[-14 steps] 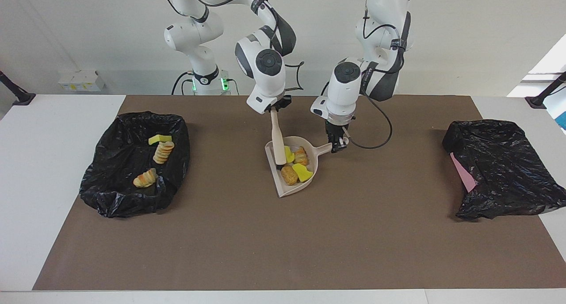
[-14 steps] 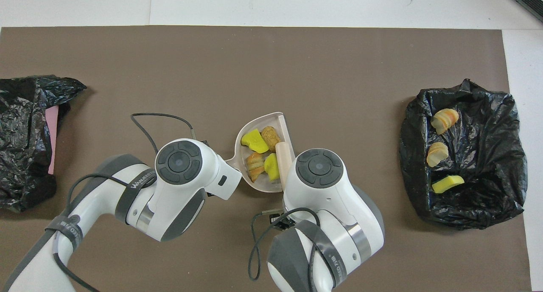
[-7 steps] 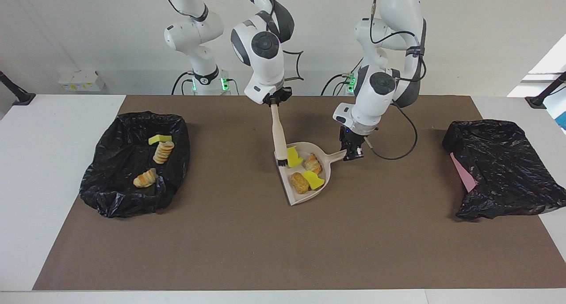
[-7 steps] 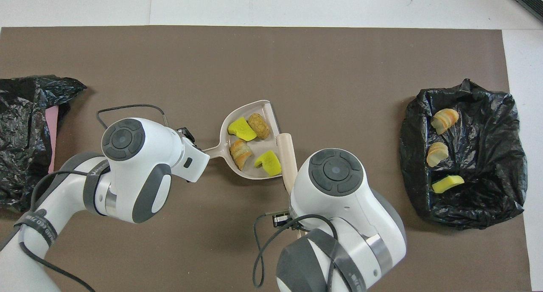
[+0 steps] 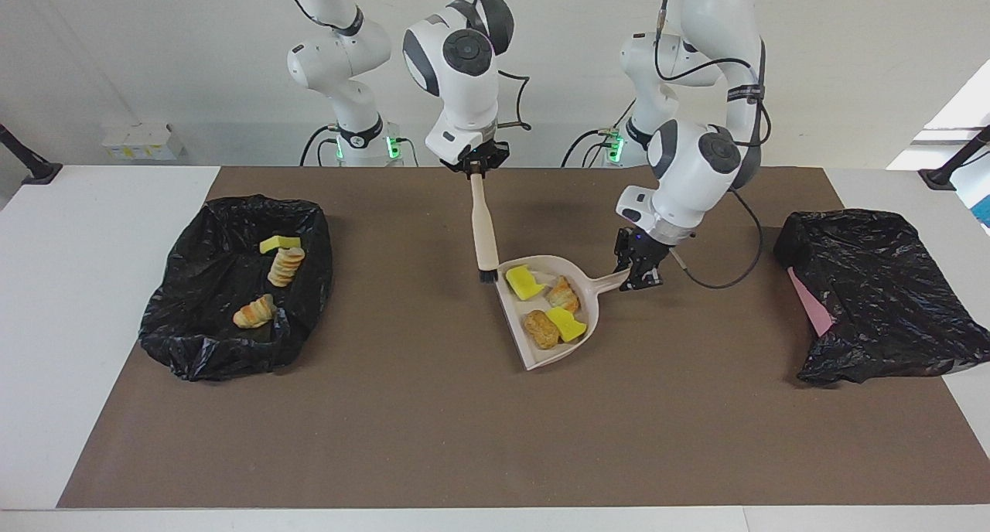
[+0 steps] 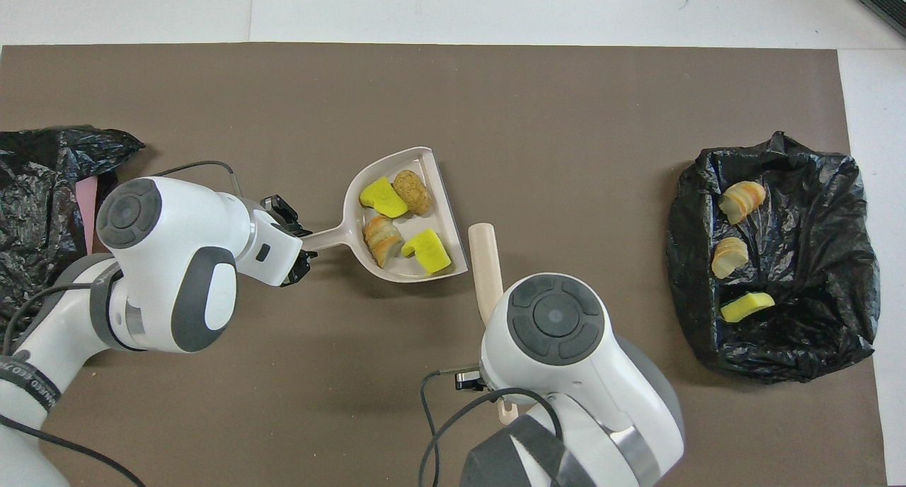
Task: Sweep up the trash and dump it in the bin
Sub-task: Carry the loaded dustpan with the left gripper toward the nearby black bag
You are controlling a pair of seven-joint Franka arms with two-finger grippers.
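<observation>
The loose trash is all inside the dustpan [image 6: 405, 224], so my right gripper should go on pulling the brush back and let go of it on the clear brown mat [image 5: 524, 198].
A beige dustpan [image 5: 534, 356] [image 6: 386, 163] sits mid-mat with several pieces of trash in it, among them yellow sponge chunks [image 5: 524, 282] [image 6: 383, 197] and brown bread lumps [image 5: 541, 329] [image 6: 411, 192]. My left gripper [image 5: 636, 269] [image 6: 294, 250] is shut on the pan's handle. A beige brush [image 5: 485, 230] [image 6: 485, 260] hangs upright from my right gripper [image 5: 476, 168], which is shut on its top. The bristles are beside the pan's corner and apart from the trash. The overhead view hides the right gripper under its wrist. The bin [image 5: 201, 346] [image 6: 835, 260], lined with black bag, holds three pieces.
A second crumpled black bag [image 5: 874, 292] [image 6: 42, 225] with a pink sheet showing lies at the left arm's end of the table. The brown mat [image 5: 464, 439] [image 6: 566, 119] covers most of the white table.
The left gripper has drawn the dustpan with its load toward the left arm's end. The brush has come out of the pan as the right gripper rose straight up.
</observation>
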